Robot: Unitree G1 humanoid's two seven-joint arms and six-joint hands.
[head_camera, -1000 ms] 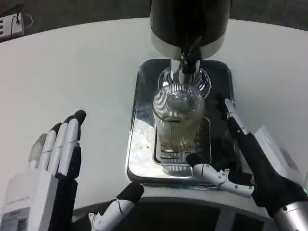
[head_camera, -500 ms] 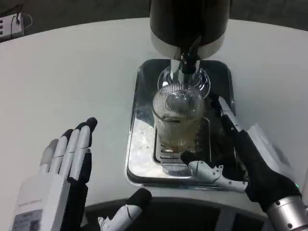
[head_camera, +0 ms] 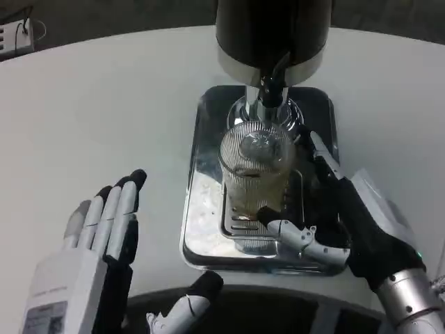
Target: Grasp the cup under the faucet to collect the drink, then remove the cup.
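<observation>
I see amber (head_camera: pixel 256 200) only low in the cup (head_camera: pixel 256 170). The drink will stay a shallow pool far below the cup's rim when I lift the cup.
A ribbed clear glass cup (head_camera: pixel 257 181) holding some amber drink stands on the grate of a shiny steel drip tray (head_camera: pixel 201 229), directly under the black faucet (head_camera: pixel 272 87) of a dark dispenser (head_camera: pixel 271 31). My right hand (head_camera: pixel 341 216) is spread around the cup's right side, thumb in front of its base and fingers reaching past its far side, close to the glass but with no firm grip showing. My left hand (head_camera: pixel 97 243) hovers over the table at the lower left, fingers straight and together, thumb out, holding nothing.
The white table (head_camera: pixel 104 111) stretches wide to the left of the tray. A white power strip (head_camera: pixel 15 35) lies at the far left corner. The table's curved front edge runs just below the tray.
My right hand has slid forward and left, closing in around the cup. My left hand has moved right and slightly back over the table.
</observation>
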